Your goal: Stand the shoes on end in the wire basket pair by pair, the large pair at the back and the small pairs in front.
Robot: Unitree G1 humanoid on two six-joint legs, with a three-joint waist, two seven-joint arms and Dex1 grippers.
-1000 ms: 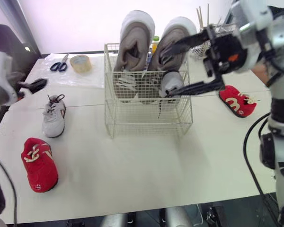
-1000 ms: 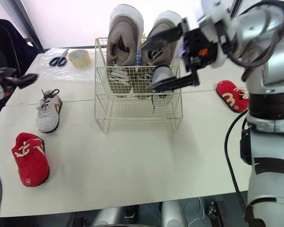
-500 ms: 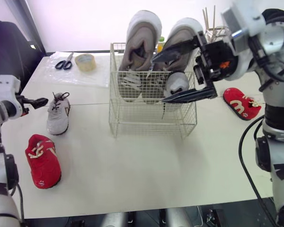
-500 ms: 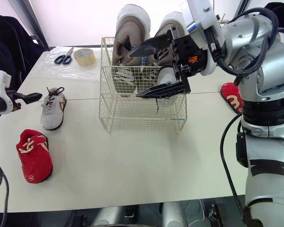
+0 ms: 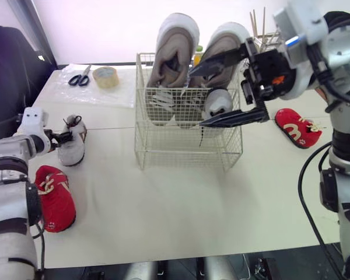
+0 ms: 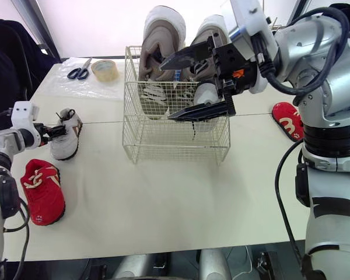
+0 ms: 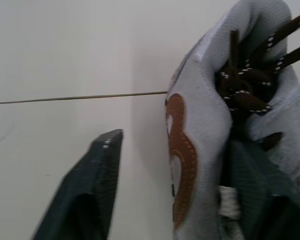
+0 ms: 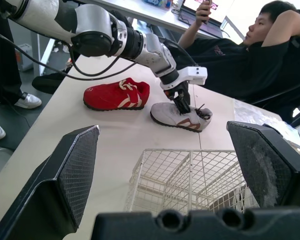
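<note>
The front row of the wire basket (image 5: pixel 184 142) is empty and wide. The small red shoe (image 5: pixel 298 128) will fall over sideways when I set it upright there.
The wire basket (image 5: pixel 186 153) stands mid-table. Two large grey shoes (image 5: pixel 172 52) stand on end at its back, and a small white shoe (image 5: pixel 217 104) stands in front of the right one. My right gripper (image 5: pixel 195 97) hangs wide open over the basket's right half, holding nothing. A second small white shoe (image 5: pixel 73 147) with brown laces lies on the table at the left. My left gripper (image 5: pixel 63 136) is open at its heel, one finger (image 7: pixel 90 190) outside the shoe's side wall (image 7: pixel 200 125) and the other inside the opening. Two red shoes lie apart, one (image 5: pixel 55 195) near left, one (image 5: pixel 297 127) right.
Scissors (image 5: pixel 79 77) and a tape roll (image 5: pixel 106 76) lie on a plastic sheet at the back left. A holder of sticks (image 5: pixel 262 35) stands behind the basket at the right. A seated person (image 8: pixel 250 55) is beyond the table's left side.
My left gripper has moved down and now straddles the white shoe's heel. The right gripper stays open over the basket.
</note>
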